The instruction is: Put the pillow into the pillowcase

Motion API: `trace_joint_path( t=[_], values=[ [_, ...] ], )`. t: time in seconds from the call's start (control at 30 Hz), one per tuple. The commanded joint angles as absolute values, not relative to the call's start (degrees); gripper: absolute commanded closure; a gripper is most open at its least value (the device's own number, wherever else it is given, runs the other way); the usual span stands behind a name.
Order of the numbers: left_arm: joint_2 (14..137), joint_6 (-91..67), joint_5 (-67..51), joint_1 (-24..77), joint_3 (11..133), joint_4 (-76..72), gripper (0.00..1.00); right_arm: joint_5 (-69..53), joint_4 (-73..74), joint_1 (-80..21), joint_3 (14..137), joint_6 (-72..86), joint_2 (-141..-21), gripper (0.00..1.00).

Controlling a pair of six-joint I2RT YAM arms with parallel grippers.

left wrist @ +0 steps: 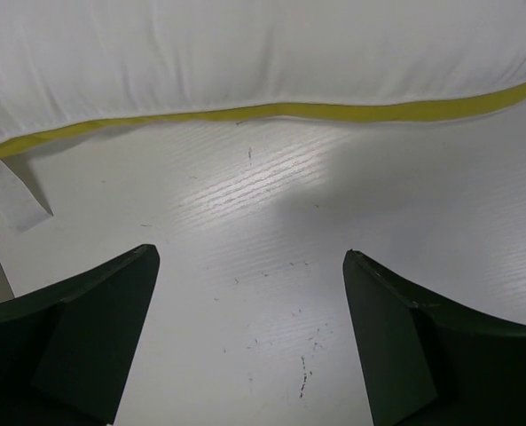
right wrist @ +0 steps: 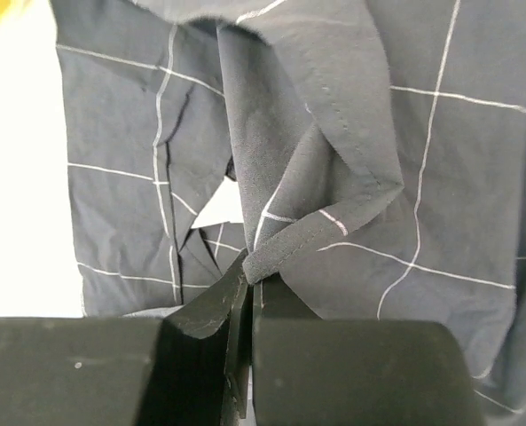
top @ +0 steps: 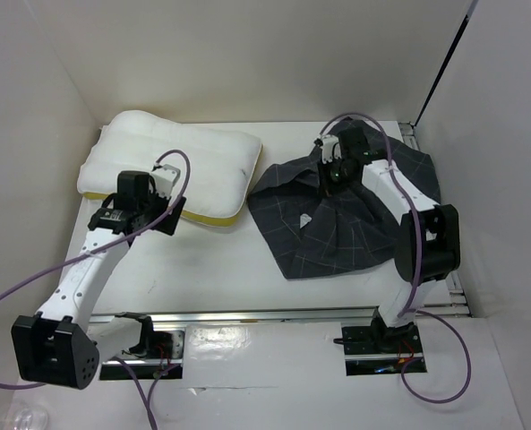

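The pillow's white top (top: 171, 148) is clear of the pillowcase, so the robot's left gripper should next go over the half nearer the pillowcase (top: 214, 167) and close on the white cloth.
The white pillow (top: 171, 166) with a yellow edge band lies at the back left of the table. Its band and small white tag (left wrist: 14, 195) show in the left wrist view (left wrist: 245, 53). My left gripper (top: 162, 210) is open and empty, just in front of the pillow's near edge (left wrist: 249, 257). The dark check pillowcase (top: 346, 219) lies crumpled at the right. My right gripper (top: 329, 175) is shut on a folded hem of the pillowcase (right wrist: 333, 222), pinched at the fingertips (right wrist: 249, 284).
White enclosure walls (top: 32, 81) stand on the left, back and right. A metal rail (top: 247, 313) runs along the table's near edge. Purple cables (top: 32, 287) loop beside both arms. White table surface (top: 211, 260) lies between pillow and pillowcase.
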State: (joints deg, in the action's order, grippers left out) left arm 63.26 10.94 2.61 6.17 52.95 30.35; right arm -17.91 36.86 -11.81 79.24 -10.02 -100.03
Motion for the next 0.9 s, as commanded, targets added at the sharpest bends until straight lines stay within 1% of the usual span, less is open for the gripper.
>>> trace_joint_path(
  t=[0.0, 0.1, 0.3, 0.43, 0.5, 0.53, 0.57, 0.6, 0.63, 0.73, 0.77, 0.87],
  values=[
    [64.4, 12.9, 1.3, 6.3, 55.3, 27.4, 0.0, -20.3, 35.8, -10.5, 81.7, -11.0, -94.9, 1.0],
    [65.0, 13.6, 0.1, 6.3, 56.4, 26.8, 0.0, -20.8, 36.4, -10.5, 81.7, -10.5, -94.9, 1.0],
    [73.4, 19.1, -8.5, 6.3, 65.5, 29.2, 0.0, -21.4, 36.9, -10.5, 80.4, -10.5, -94.9, 1.0],
    [82.4, 28.6, -18.1, 6.3, 77.4, 35.2, 0.0, -22.0, 37.4, -10.5, 79.9, -10.5, -94.9, 1.0],
    [89.2, 35.8, -21.0, 6.3, 82.5, 41.9, 0.0, -22.0, 37.4, -10.5, 79.9, -11.0, -94.9, 1.0],
    [91.8, 39.2, -22.5, 6.3, 88.5, 45.3, 0.0, -22.6, 37.4, -10.5, 79.9, -11.0, -94.9, 1.0],
    [94.5, 41.9, -23.6, 6.9, 91.7, 48.7, 0.0, -22.6, 38.0, -10.5, 79.9, -11.0, -94.4, 1.0],
    [100.1, 45.3, -23.6, 6.9, 94.7, 53.5, 0.0, -22.6, 38.0, -10.5, 79.3, -11.5, -94.4, 1.0],
    [102.8, 47.5, -23.6, 6.9, 100.9, 56.1, 0.0, -23.2, 38.0, -10.5, 79.3, -11.5, -94.4, 1.0],
    [111.6, 53.9, -23.0, 6.9, 108.6, 60.6, 0.0, -24.4, 38.0, -10.5, 78.8, -11.5, -94.4, 1.0],
    [113.1, 55.2, -22.3, 6.9, 111.8, 61.2, 0.0, -24.4, 38.0, -10.5, 78.7, -11.5, -94.4, 1.0],
    [116.8, 59.4, -21.4, 7.6, 114.1, 57.6, 0.0, -25.0, 38.0, -10.5, 78.7, -12.0, -94.9, 1.0]
  ],
)
